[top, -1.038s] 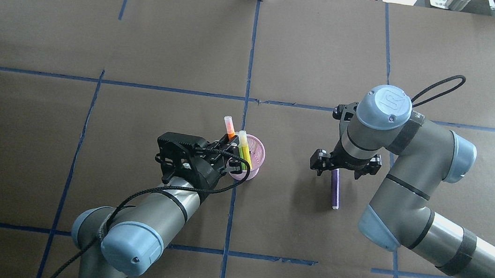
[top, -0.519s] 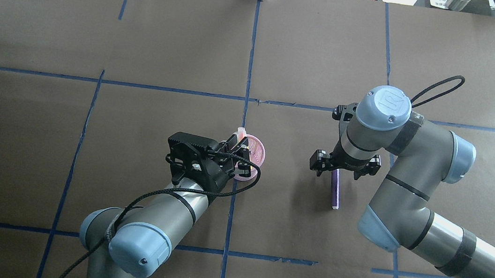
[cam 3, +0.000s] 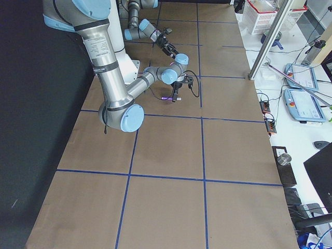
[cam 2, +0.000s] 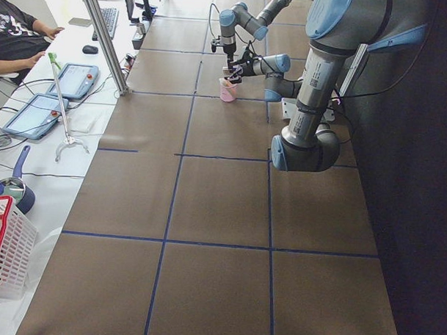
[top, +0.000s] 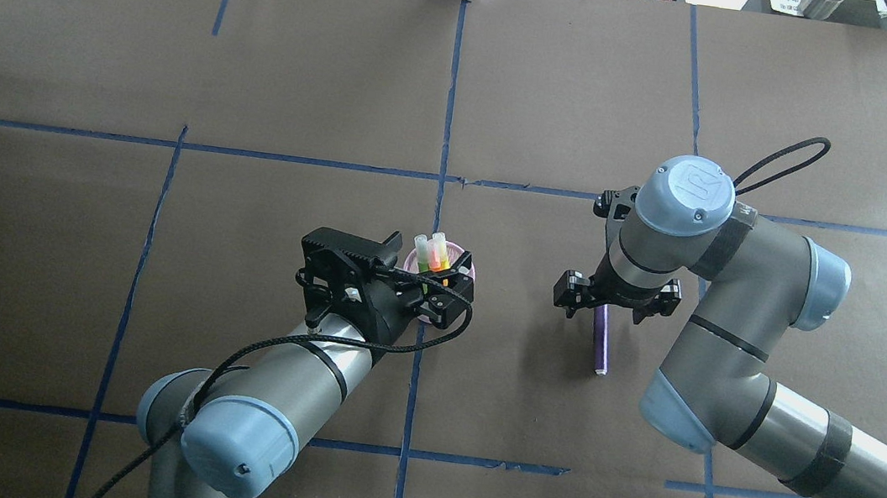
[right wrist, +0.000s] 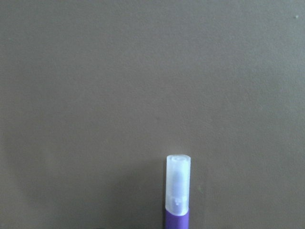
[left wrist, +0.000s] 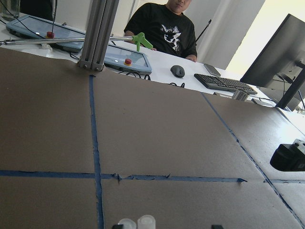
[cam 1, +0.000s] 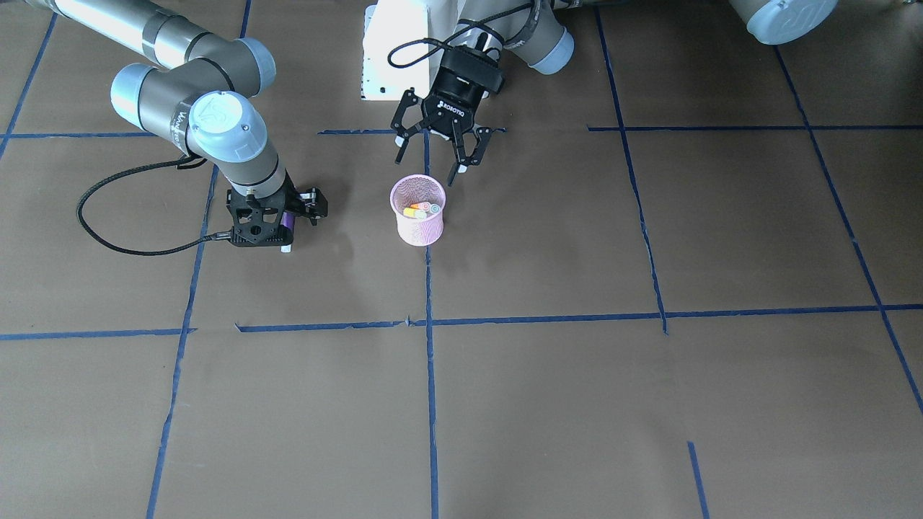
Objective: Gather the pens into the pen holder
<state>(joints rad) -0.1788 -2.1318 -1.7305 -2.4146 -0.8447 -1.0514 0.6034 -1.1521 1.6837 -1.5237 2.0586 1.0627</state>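
My empty left gripper is crowding the pen holder's opening (cam 1: 417,194), so it should swing out of the way before my right gripper brings the purple pen there.
The pink mesh pen holder (cam 1: 417,222) stands upright near the table's middle; in the overhead view (top: 465,262) my left gripper covers most of it. The orange pen (top: 422,257) and green pen (top: 438,254) stand inside it, caps up. Their caps show at the bottom of the left wrist view (left wrist: 146,221). My left gripper (cam 1: 427,170) is open and empty, its fingers spread at the holder's robot side. The purple pen (top: 601,341) lies flat on the paper. My right gripper (top: 613,300) is open and straddles the pen's far end. The pen's pale cap (right wrist: 178,183) shows in the right wrist view.
Blue tape lines divide the brown paper into squares. The white base plate (cam 1: 393,50) sits at the robot's edge. A black cable (cam 1: 130,245) loops from the right wrist over the table. An operator (left wrist: 164,31) sits beyond the far edge with tablets and a keyboard.
My left gripper lowered the orange and green pens into the holder, then opened and let them go. The right arm and the purple pen have not moved.
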